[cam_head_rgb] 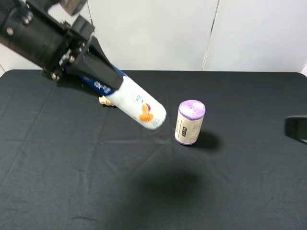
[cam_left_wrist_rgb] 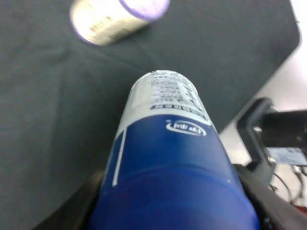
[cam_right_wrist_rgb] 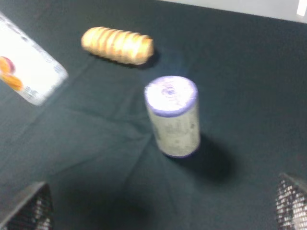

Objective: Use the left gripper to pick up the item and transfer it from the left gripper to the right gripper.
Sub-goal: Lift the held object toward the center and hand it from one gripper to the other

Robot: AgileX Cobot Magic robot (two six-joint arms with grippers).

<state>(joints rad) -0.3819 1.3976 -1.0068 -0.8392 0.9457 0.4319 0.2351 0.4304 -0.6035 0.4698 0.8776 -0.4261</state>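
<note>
My left gripper should stay still until my right gripper closes on the free white base (cam_head_rgb: 152, 117) and only then open, because my left gripper covers the bottle's blue end (cam_head_rgb: 101, 87).
The item, a white bottle (cam_head_rgb: 136, 103) with a blue upper label, hangs tilted in the air above the table's left middle, its base pointing down and to the right. My left gripper (cam_head_rgb: 98, 74) is shut on its blue capped end. In the left wrist view the bottle (cam_left_wrist_rgb: 168, 143) fills the middle between the black fingers (cam_left_wrist_rgb: 88, 194). Its white base and orange picture show in the right wrist view (cam_right_wrist_rgb: 26, 72). My right gripper (cam_head_rgb: 296, 128) is at the table's right edge, far from the bottle. Its fingers (cam_right_wrist_rgb: 29, 208) stand wide apart with nothing between them.
A purple-topped cream roll (cam_head_rgb: 190, 122) stands upright near the table's middle, just right of the bottle's base; it also shows in the right wrist view (cam_right_wrist_rgb: 172, 115). A ridged tan bread log (cam_right_wrist_rgb: 117, 44) lies behind the bottle (cam_head_rgb: 106, 101). Black cloth (cam_head_rgb: 72, 182) covers the table.
</note>
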